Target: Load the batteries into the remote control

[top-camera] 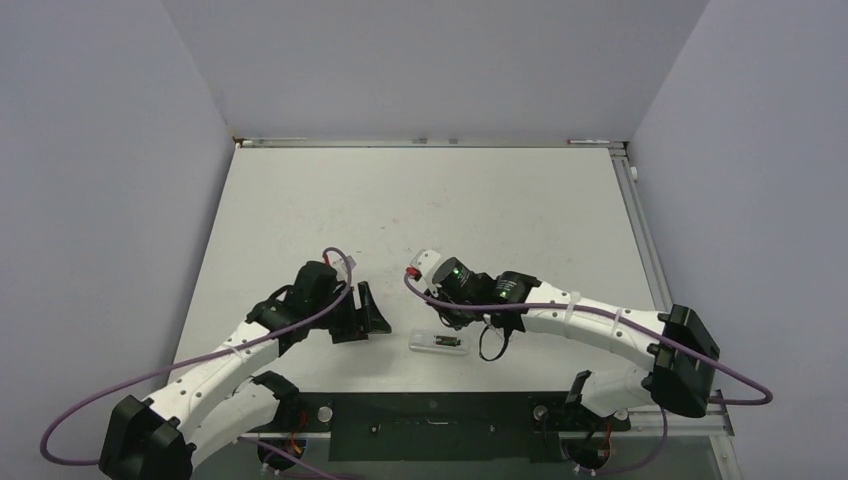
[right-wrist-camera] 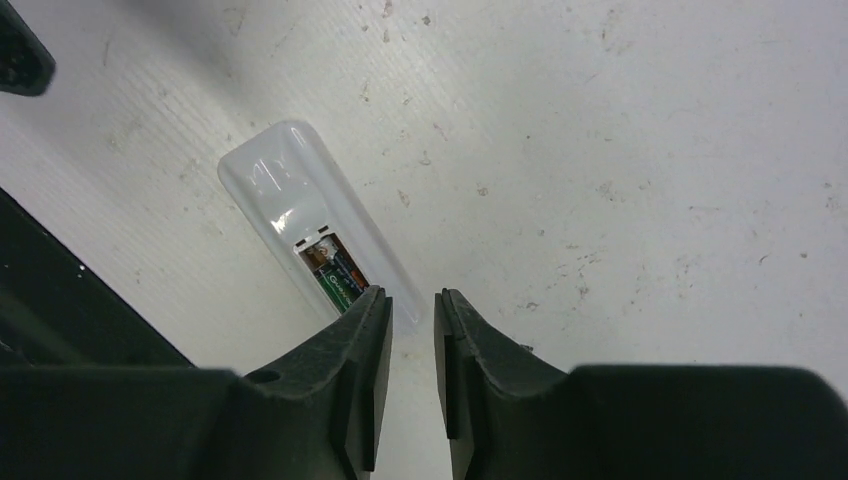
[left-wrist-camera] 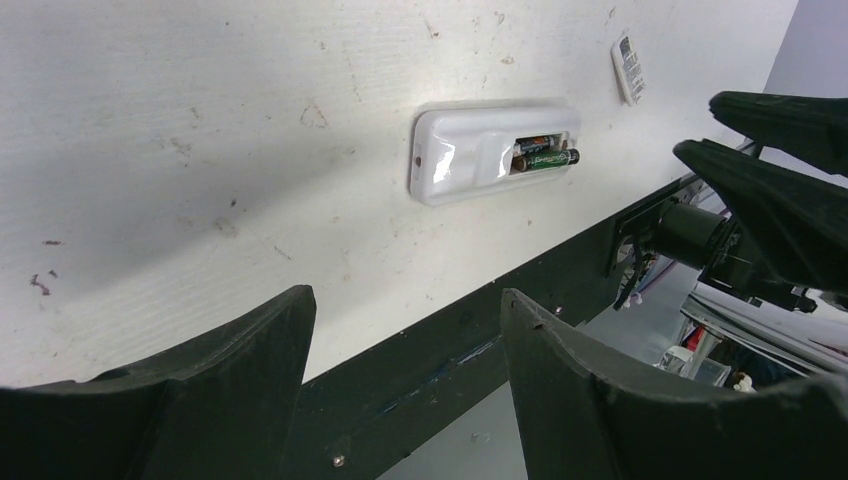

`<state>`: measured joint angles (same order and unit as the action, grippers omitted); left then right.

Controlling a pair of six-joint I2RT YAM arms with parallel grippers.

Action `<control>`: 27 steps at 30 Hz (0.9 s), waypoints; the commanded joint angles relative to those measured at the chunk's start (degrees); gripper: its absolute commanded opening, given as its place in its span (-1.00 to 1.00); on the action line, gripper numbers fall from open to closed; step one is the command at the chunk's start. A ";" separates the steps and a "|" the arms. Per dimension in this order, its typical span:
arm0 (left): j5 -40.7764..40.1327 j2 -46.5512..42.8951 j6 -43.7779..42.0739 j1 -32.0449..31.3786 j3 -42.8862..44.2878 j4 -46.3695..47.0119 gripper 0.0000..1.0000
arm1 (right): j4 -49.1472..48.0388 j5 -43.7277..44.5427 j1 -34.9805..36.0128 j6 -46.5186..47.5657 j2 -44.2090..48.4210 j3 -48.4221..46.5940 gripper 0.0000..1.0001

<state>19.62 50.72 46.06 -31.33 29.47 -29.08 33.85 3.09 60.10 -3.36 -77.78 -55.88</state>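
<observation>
The green battery's end [left-wrist-camera: 572, 157] sticks up over the edge of the remote control's hollow, so my right gripper should press it down while my left gripper steadies the remote control's smooth end [left-wrist-camera: 436, 160].
The remote control [top-camera: 438, 342] is a slim white body lying back-up near the table's front edge, its battery recess uncovered. Two batteries [left-wrist-camera: 542, 158] lie side by side in that recess; the nearer one has a green label [right-wrist-camera: 337, 279]. In the right wrist view the remote control [right-wrist-camera: 290, 200] runs diagonally and its recessed end passes under my left finger [right-wrist-camera: 362, 325]. My right gripper [right-wrist-camera: 412, 297] hovers over that end, its jaws a narrow gap apart with nothing between them. My left gripper [left-wrist-camera: 405, 295] stands open and empty, to the left of the remote control [left-wrist-camera: 470, 150] and apart from it.
A small flat white piece with markings [left-wrist-camera: 628, 68] lies on the table beyond the remote. The table's dark front rail [left-wrist-camera: 470, 350] runs just below the remote. My right gripper's black fingers [left-wrist-camera: 770, 170] show at the right of the left wrist view.
</observation>
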 commanded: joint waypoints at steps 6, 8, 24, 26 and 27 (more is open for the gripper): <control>4.12 8.80 -0.11 -0.75 1.28 11.90 0.30 | -1.70 8.83 0.30 -26.12 8.77 2.09 -0.29; 4.04 10.88 -0.31 -1.44 1.90 12.97 0.30 | -2.17 9.62 0.16 -30.89 10.64 3.97 -0.25; -1.09 25.01 0.03 -9.74 6.47 17.73 0.29 | -6.31 2.04 -1.92 -44.66 18.81 16.98 -0.21; -1.07 26.21 0.06 -10.12 7.00 18.14 0.29 | -5.84 2.01 -1.92 -45.83 17.49 17.23 -0.23; -1.05 26.79 0.07 -10.35 7.26 18.30 0.29 | -5.71 2.13 -1.77 -46.31 16.89 17.29 -0.23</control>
<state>19.59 75.92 46.15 -40.82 33.78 -14.37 29.08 5.06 58.46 -45.47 -59.24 -39.18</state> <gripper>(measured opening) 0.648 0.390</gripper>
